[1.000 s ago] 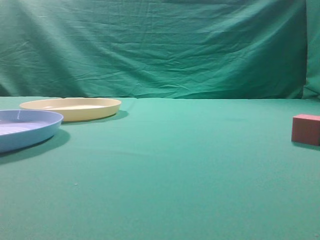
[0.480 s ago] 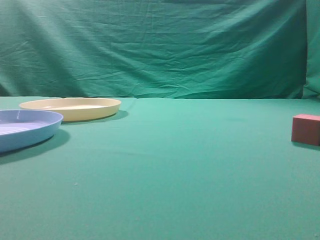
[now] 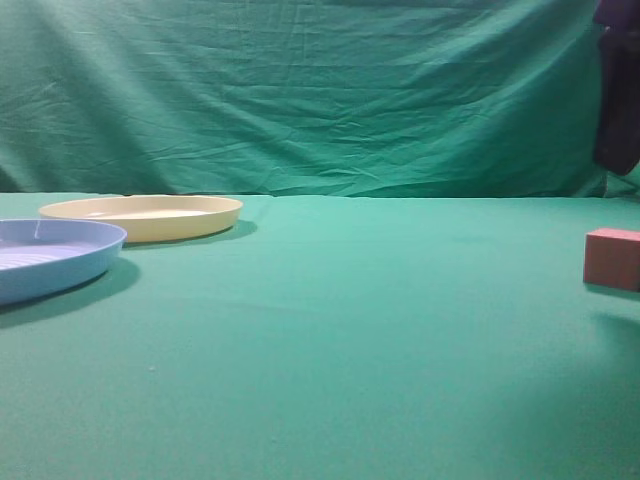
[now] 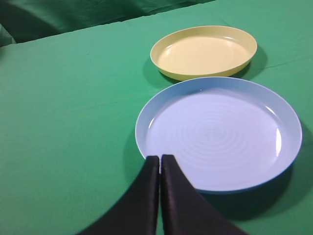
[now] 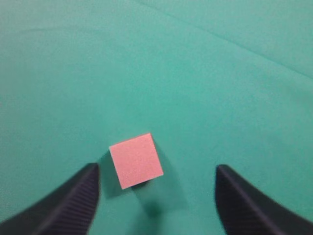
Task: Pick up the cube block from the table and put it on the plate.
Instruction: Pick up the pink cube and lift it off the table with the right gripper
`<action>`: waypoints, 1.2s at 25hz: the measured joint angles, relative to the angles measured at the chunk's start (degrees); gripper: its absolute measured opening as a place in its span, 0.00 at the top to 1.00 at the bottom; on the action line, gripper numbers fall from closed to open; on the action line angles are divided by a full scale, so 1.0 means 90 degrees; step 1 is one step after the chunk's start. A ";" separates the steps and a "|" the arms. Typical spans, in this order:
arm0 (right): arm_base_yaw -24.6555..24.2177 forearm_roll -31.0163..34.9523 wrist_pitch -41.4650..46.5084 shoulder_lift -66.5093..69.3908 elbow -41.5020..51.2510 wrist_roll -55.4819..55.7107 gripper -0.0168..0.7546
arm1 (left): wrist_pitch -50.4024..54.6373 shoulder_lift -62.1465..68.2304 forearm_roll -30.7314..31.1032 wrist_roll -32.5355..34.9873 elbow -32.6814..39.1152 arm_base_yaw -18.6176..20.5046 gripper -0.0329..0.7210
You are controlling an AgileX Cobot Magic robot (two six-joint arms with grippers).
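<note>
My right gripper should keep moving down over the red-pink cube block [image 5: 136, 160] [image 3: 612, 262], which lies clear between the open fingers, until they are on either side of it, and then close.
The red-pink cube block [image 3: 612, 259] sits on the green table [image 3: 350, 320] at the far right edge of the exterior view. In the right wrist view the cube block [image 5: 136, 160] lies on the cloth below my right gripper [image 5: 156, 171], which is open, its two dark fingers well apart, the cube nearer the left finger. Part of the right arm [image 3: 620, 85] shows dark at the top right. The pale yellow plate [image 3: 140, 216] [image 4: 203, 52] stands far left. My left gripper [image 4: 160, 159] is shut and empty, its tips over the near rim of the blue plate.
A light blue plate [image 3: 50, 258] with a ridged inside stands at the left front, just before the yellow plate; it also shows in the left wrist view [image 4: 217, 132]. A green cloth backdrop [image 3: 320, 90] hangs behind the table.
The right arm has come into the exterior view at the top right, above the cube block, and casts a shadow on the cloth near it. The cube and plates have not moved.
</note>
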 joint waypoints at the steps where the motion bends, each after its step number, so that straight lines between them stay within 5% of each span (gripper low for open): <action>1: 0.0000 0.0057 0.0015 0.0100 -0.0042 -0.0056 0.25 | 0.0000 0.0000 0.0000 0.0000 0.0000 0.0000 0.96; 3: 0.0000 0.0156 0.0003 0.0324 -0.0065 -0.0110 0.14 | 0.0000 0.0000 0.0000 0.0000 0.0000 0.0000 0.96; 15: 0.0009 0.0239 -0.0585 0.1330 -0.0095 -0.0167 0.14 | 0.0000 0.0000 0.0000 0.0000 0.0000 0.0000 0.96; 24: 0.0013 0.0303 -0.0717 0.1527 -0.0115 -0.0567 0.68 | 0.0000 0.0000 0.0000 0.0000 0.0000 0.0000 0.96; 30: 0.0101 0.0303 -0.0263 0.1541 -0.1090 -0.0625 0.67 | 0.0000 0.0000 0.0000 0.0000 0.0000 0.0000 0.96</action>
